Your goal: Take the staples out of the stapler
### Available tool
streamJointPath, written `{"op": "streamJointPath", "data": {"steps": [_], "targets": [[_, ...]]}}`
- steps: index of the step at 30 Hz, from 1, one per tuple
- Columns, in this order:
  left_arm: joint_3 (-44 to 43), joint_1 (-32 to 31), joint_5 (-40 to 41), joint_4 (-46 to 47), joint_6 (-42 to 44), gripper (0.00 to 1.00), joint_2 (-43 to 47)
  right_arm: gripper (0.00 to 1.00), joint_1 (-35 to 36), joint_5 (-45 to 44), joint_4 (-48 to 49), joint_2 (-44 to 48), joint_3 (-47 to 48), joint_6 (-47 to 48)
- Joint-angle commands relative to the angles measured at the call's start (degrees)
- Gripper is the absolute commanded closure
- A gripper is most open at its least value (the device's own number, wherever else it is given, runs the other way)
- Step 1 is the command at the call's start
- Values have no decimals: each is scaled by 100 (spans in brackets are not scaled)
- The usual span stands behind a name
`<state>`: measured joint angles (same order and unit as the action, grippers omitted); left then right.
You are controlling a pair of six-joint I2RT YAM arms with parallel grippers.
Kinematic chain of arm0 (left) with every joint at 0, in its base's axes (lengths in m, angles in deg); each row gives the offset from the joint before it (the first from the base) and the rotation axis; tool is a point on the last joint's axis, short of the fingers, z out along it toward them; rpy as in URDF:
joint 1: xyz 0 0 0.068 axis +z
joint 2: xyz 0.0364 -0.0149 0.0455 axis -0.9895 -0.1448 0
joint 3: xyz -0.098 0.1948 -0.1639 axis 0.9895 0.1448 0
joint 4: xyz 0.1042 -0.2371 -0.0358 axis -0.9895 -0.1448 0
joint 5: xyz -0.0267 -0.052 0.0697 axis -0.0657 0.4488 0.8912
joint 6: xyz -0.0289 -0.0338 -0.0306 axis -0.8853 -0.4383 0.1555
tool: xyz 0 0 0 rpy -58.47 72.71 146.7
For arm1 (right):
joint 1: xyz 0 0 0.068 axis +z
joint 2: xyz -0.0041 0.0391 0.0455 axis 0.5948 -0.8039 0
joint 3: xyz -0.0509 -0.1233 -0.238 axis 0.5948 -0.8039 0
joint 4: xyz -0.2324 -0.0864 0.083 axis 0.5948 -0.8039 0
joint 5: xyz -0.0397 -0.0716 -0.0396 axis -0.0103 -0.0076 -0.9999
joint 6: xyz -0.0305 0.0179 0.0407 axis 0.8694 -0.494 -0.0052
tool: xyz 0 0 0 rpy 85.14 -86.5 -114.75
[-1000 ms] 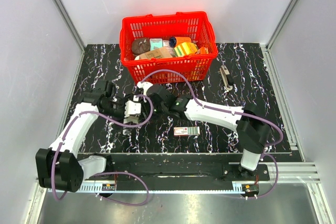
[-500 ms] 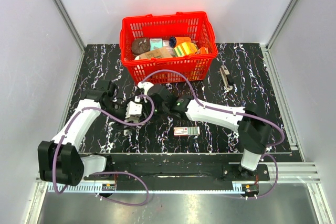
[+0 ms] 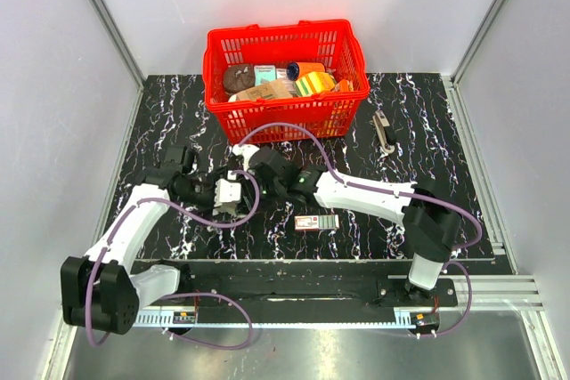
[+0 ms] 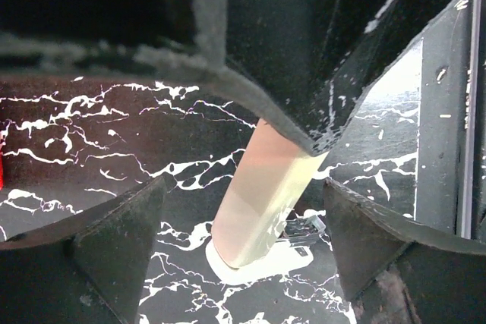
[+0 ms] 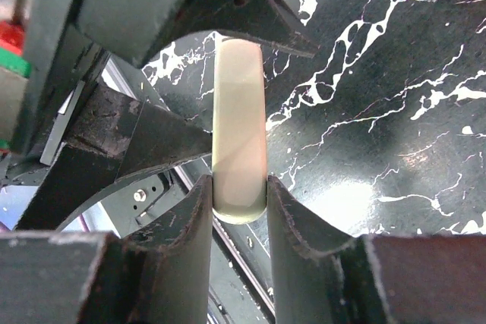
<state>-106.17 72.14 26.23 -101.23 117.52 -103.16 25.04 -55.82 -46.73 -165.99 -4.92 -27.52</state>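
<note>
I should take the stapler's body (image 4: pixel 262 202) with my left gripper, because my right gripper is closed on the stapler's end (image 5: pixel 240 206) and needs to be freed to reach the staples.
The stapler (image 5: pixel 239 134) is a slim pale beige bar. My right gripper (image 5: pixel 239 187) is shut on its end, with a finger pressed on each side. In the left wrist view the stapler (image 4: pixel 262 195) slants down to the black marbled table, and a dark metal part (image 4: pixel 307 229) sticks out near its lower tip. My left gripper (image 4: pixel 244 184) is open, its fingers (image 4: pixel 114 240) standing apart on either side of the stapler without touching it. In the top view the left gripper (image 3: pixel 223 195) and right gripper (image 3: pixel 258 171) meet at the table's middle left and hide the stapler.
A red basket (image 3: pixel 285 117) full of packets stands at the back centre. A small flat red-and-white box (image 3: pixel 317 222) lies near the front centre. A small grey-and-dark tool (image 3: pixel 384 132) lies at the back right. Aluminium rails edge the table.
Both grippers have shifted slightly toward the near edge, staying together. The left arm's elbow has drawn back. The right gripper's hold looks unchanged.
</note>
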Motion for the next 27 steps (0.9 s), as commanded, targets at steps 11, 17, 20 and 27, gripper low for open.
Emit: {"op": "streamJointPath", "data": {"steps": [11, 17, 20, 27], "targets": [[588, -153, 980, 1226, -652, 65, 334, 100, 113, 264, 1167, 582, 93, -248], [544, -224, 1050, 1226, -732, 100, 413, 100, 113, 185, 1290, 591, 93, -310], [614, -232, 1155, 1401, -784, 100, 597, 94, 121, -17, 1360, 608, 110, -336], [904, -224, 2367, 3087, -1338, 100, 1151, 40, 95, -1307, 1386, 1003, -21, -170]]}}
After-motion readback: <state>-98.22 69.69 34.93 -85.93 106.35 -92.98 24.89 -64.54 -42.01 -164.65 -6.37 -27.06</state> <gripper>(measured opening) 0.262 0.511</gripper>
